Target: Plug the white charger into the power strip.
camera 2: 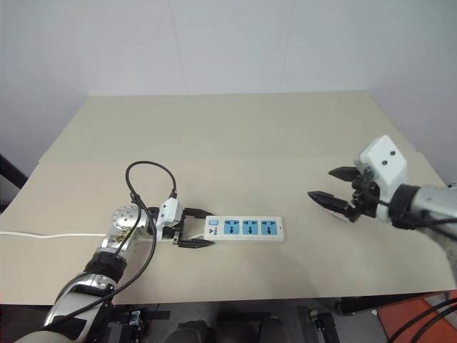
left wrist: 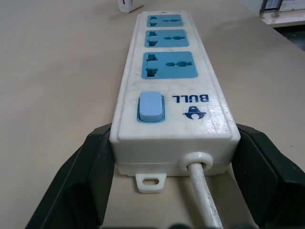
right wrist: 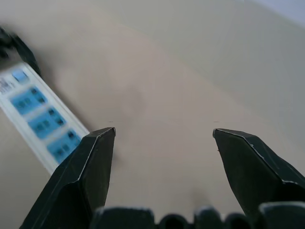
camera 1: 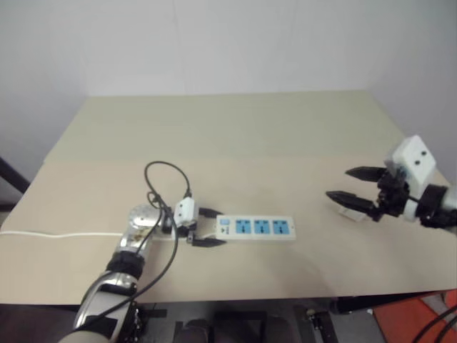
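I expect the white charger [camera 1: 353, 214] to stay standing upright when I push it in, because the blue socket sides [camera 1: 262, 226] point up on the flat power strip.
The power strip [camera 1: 260, 227] lies flat near the table's front, a white bar with three blue socket faces, its switch end toward my left arm. My left gripper [camera 1: 220, 227] is shut on that switch end, one black finger [left wrist: 90, 171] on each long side. The white charger [camera 1: 351, 212] is a small white block on the table at the right, partly hidden by my right gripper's lower finger; the left wrist view shows the charger [left wrist: 129, 5] beyond the strip's far end. Just above it my right gripper [camera 1: 338, 184] stands open with nothing between its fingers, pointing toward the strip [right wrist: 40, 121].
The strip's thin white cord [camera 1: 57, 234] runs left along the beige table [camera 1: 235, 136] to its left edge. A pale wall stands behind the table. An orange object [camera 1: 414, 321] sits on the floor past the front right corner.
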Robot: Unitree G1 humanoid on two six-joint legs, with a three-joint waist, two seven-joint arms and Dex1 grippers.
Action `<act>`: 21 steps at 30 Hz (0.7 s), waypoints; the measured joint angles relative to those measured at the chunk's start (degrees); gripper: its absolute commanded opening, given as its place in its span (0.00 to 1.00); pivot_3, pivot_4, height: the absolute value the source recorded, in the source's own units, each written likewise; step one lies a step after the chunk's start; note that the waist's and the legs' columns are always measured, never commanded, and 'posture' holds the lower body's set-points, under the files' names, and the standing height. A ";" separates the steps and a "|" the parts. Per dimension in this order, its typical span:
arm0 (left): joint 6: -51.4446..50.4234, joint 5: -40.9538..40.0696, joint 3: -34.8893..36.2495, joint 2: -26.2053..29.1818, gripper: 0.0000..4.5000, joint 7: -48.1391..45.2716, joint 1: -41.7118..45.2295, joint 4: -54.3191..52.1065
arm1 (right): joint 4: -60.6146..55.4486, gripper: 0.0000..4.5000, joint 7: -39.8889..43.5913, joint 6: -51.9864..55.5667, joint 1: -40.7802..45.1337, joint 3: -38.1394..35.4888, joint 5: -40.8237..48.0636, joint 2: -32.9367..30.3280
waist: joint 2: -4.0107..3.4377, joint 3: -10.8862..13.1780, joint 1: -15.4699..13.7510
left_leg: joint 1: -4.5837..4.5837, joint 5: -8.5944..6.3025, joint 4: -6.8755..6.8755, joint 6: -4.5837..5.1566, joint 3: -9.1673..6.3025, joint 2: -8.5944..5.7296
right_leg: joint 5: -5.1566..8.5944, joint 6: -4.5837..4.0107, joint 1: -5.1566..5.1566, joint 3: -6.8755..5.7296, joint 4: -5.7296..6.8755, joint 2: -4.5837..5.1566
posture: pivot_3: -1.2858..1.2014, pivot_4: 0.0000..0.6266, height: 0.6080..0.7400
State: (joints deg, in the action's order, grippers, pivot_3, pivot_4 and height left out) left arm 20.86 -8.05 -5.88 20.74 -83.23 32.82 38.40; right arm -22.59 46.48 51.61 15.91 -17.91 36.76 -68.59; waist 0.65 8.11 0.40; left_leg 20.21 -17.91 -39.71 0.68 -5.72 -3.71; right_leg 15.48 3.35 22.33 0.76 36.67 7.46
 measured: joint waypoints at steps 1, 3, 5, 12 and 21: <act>0.07 0.00 -0.05 0.04 0.73 0.18 -0.02 0.18 | 1.62 0.87 0.97 0.79 2.05 1.70 -0.27 -1.78 | 0.00 0.00 0.04 | -0.01 -0.13 -0.02 0.23 0.00 0.03 | 0.00 0.00 0.00 -0.01 -0.02 0.00 | 0.52 0.24 1.00; 0.08 -0.04 -0.24 0.02 0.73 0.60 0.10 0.40 | 4.98 0.87 3.00 1.82 6.24 6.27 -1.71 -4.57 | -0.01 0.00 0.07 | -0.02 -0.17 -0.03 0.29 0.00 0.04 | 0.00 0.00 0.01 0.01 -0.03 0.00 | 0.52 0.24 1.00; -0.19 -0.09 -0.46 -0.02 0.73 0.82 0.20 0.43 | 9.00 0.87 6.41 1.92 10.99 12.53 -4.22 -7.35 | -0.04 -0.02 0.08 | -0.01 -0.16 -0.01 0.29 0.00 0.03 | 0.00 0.00 0.01 0.00 -0.05 0.01 | 0.52 0.24 1.00; -2.44 -0.63 -0.57 -1.02 0.73 3.31 -0.08 0.03 | 24.12 0.87 19.81 -0.90 30.76 32.24 -17.05 -4.71 | -0.09 -0.05 0.34 | 0.02 -0.06 -0.02 0.09 0.01 0.01 | 0.00 0.01 0.08 0.03 -0.06 0.01 | 0.52 0.24 1.00; -3.68 -1.18 -0.87 -1.14 0.73 4.35 -1.16 -1.79 | 38.60 0.87 31.12 -7.73 38.21 43.98 -29.97 2.65 | -0.10 -0.06 0.08 | 0.12 0.07 0.01 -0.14 0.01 -0.03 | 0.00 0.02 0.23 0.04 0.02 0.03 | 0.52 0.24 1.00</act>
State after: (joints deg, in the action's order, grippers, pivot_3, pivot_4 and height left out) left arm 17.18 -9.23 -6.75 19.60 -78.89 31.66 36.61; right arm 16.01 77.60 43.89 54.12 26.07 6.78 -65.95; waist 0.55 8.06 0.48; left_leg 20.33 -17.84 -39.70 0.55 -5.71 -3.74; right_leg 15.47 3.37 22.56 0.81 36.69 7.49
